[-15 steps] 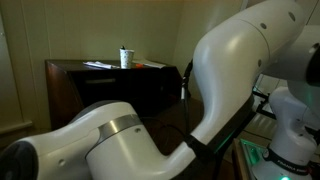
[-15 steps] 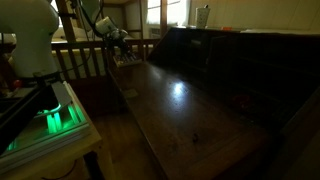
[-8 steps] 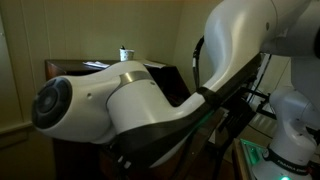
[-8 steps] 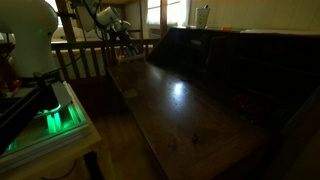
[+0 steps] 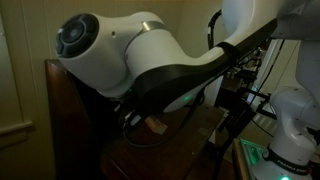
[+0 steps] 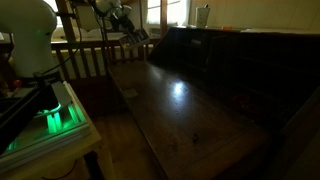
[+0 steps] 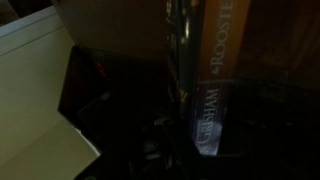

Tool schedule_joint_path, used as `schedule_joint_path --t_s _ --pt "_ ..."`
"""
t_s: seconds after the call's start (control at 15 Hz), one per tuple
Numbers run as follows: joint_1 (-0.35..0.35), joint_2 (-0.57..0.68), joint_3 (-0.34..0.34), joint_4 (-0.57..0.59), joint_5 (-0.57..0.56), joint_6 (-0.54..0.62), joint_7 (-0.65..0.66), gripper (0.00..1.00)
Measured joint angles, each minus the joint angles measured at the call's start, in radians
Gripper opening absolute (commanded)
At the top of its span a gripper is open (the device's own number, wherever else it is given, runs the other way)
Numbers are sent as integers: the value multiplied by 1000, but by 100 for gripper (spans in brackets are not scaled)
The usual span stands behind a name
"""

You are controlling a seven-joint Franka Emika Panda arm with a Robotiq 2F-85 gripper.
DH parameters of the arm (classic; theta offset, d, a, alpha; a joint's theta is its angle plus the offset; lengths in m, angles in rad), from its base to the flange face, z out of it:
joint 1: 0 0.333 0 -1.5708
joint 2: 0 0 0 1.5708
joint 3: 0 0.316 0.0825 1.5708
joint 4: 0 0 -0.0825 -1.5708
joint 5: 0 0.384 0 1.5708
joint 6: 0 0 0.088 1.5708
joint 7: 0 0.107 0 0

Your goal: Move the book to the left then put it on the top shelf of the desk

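Observation:
I need to lift the book in my gripper (image 5: 155, 125) above the shelf's edge (image 6: 188, 30) before I carry it over, because the book hangs lower than the desk's top shelf.
In the wrist view the book (image 7: 212, 90) stands on edge, its pale spine with lettering running down into the dark space between my gripper's (image 7: 195, 150) fingers. The fingers appear shut on it, though the picture is very dim. In an exterior view the gripper (image 6: 123, 13) is high above the far end of the desk (image 6: 180, 105), with a dark flat shape under it. The top shelf (image 6: 262, 33) runs along the desk's highest edge. In the other exterior view my arm (image 5: 130, 50) hides most of the desk (image 5: 58, 100).
A white cup (image 6: 203, 15) stands on the top shelf. The pale wall shows at the left of the wrist view. A wooden railing (image 6: 85, 60) stands behind the desk's far end. The robot base with a green light (image 6: 50, 120) is close by.
The gripper has risen from just above the desk's far end to well above it. In the blocked exterior view the arm has swung up and across, covering the desk top.

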Motion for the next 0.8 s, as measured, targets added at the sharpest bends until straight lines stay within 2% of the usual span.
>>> schedule_joint_path --t_s 0.2,0.4,0.47,0.6,0.8 --pt "-11 -37 16 36 -125 -126 -35 9" --pt "-21 -38 36 107 -262 -289 -125 9" --pt "-26 -32 41 133 -291 -350 -163 34" --pt "-42 -16 48 181 -308 -447 -221 34" --pt "-55 3 51 206 -309 -464 -237 34"
